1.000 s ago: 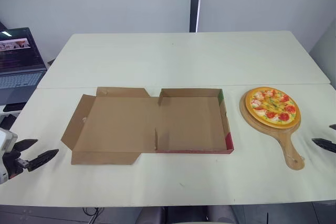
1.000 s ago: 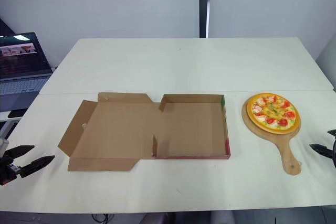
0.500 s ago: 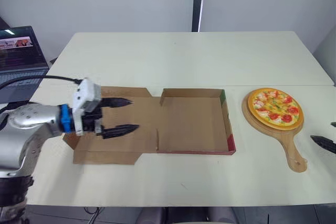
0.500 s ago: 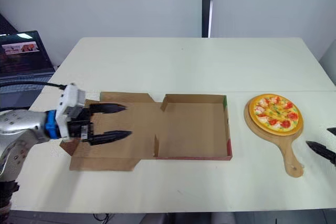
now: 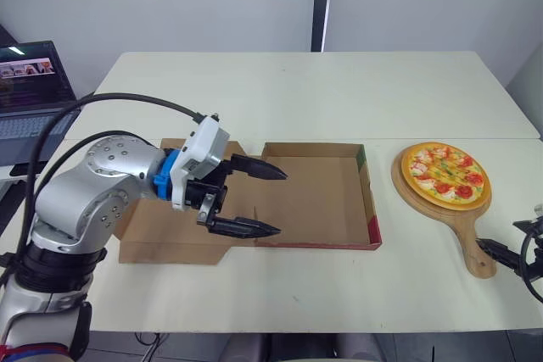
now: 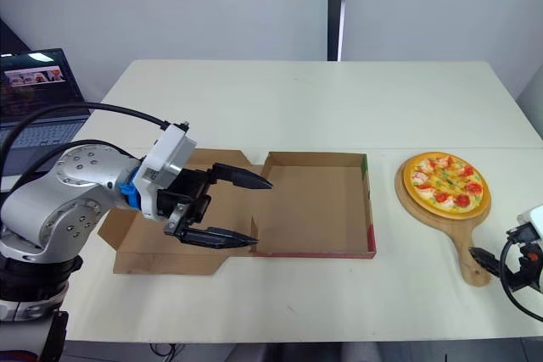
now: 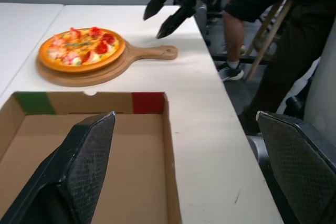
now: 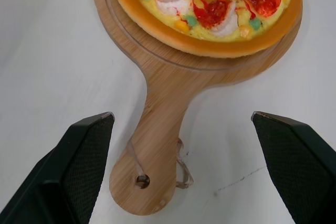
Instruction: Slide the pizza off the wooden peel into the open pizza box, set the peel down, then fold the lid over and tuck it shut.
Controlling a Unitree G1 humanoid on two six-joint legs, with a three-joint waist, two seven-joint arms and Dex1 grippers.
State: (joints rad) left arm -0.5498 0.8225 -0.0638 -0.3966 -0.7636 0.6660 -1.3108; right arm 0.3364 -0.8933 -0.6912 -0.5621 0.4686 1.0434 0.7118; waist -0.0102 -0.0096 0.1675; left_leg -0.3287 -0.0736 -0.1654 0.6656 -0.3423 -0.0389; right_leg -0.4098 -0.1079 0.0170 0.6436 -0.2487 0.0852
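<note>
I expect the pizza (image 5: 445,175) to slide off whole and stay flat when I tip the peel, because the pizza's crust is a thick unbroken ring (image 5: 454,204).
A toy pizza (image 5: 444,174) lies on a round wooden peel (image 5: 472,243) at the table's right side, handle toward me. The open cardboard pizza box (image 5: 314,201) sits mid-table, its lid (image 5: 140,222) spread flat to the left. My left gripper (image 5: 280,203) hovers open over the box at the tray's left wall, pointing right, with nothing held. My right gripper (image 8: 181,115) stands open at the right table edge, its fingers (image 8: 86,150) wide on either side of the peel handle's end (image 8: 144,182) and apart from it.
A laptop (image 5: 30,91) stands off the table's left side. A black cable (image 5: 127,101) loops over my left arm. Beyond the table's front edge are a person's legs (image 7: 247,19) and chair legs. The far half of the table (image 5: 297,91) is bare.
My left arm has swung up from the table's left front edge, across the lid, to the tray's left wall. My right gripper has edged in toward the peel handle's end.
</note>
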